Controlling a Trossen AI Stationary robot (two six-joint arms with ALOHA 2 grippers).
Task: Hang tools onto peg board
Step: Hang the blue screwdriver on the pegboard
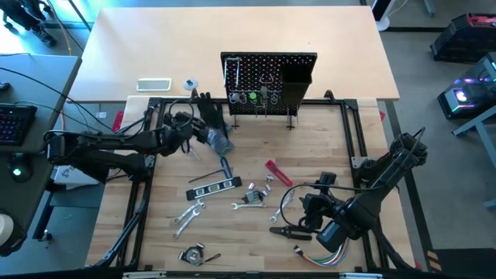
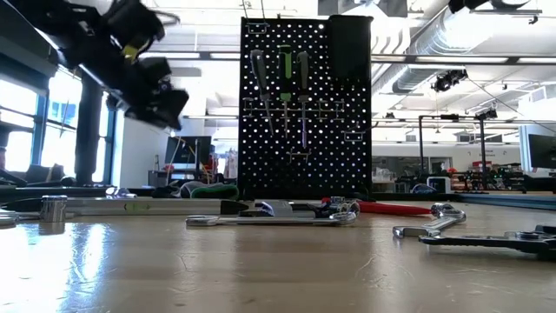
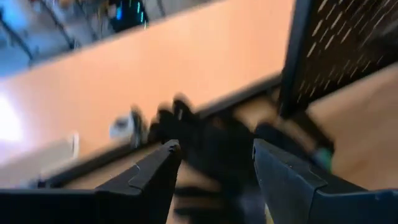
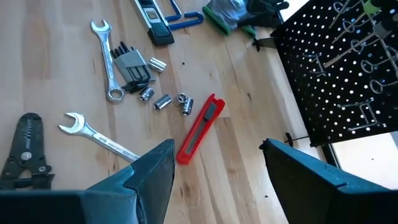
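Observation:
I can see a thin shaft (image 1: 191, 154) sticking out under my left gripper, so I expect a hidden blue screwdriver handle at its end when I lift it.
The peg board (image 1: 267, 77) stands upright at the table's far side, with screwdriver-like tools (image 2: 284, 83) hanging on its hooks and a black bin (image 1: 296, 81) on its right. Loose tools lie flat on the table: a black level (image 1: 219, 186), silver wrenches (image 1: 190, 213), a blue-handled screwdriver (image 1: 225, 165), a red-handled tool (image 4: 199, 127) and dark pliers (image 1: 288, 230). My left gripper (image 3: 214, 149) is open, raised left of the board, pointing at a black glove (image 1: 211, 118). My right gripper (image 4: 217, 152) hangs open above the near right, the red-handled tool ahead of it.
Small sockets (image 4: 163, 101) and a folding hex key set (image 4: 130, 65) lie among the wrenches. A bundle of coloured wires (image 1: 318, 256) and a round tool (image 1: 194, 254) sit near the front edge. A black frame (image 1: 358, 132) borders the work surface.

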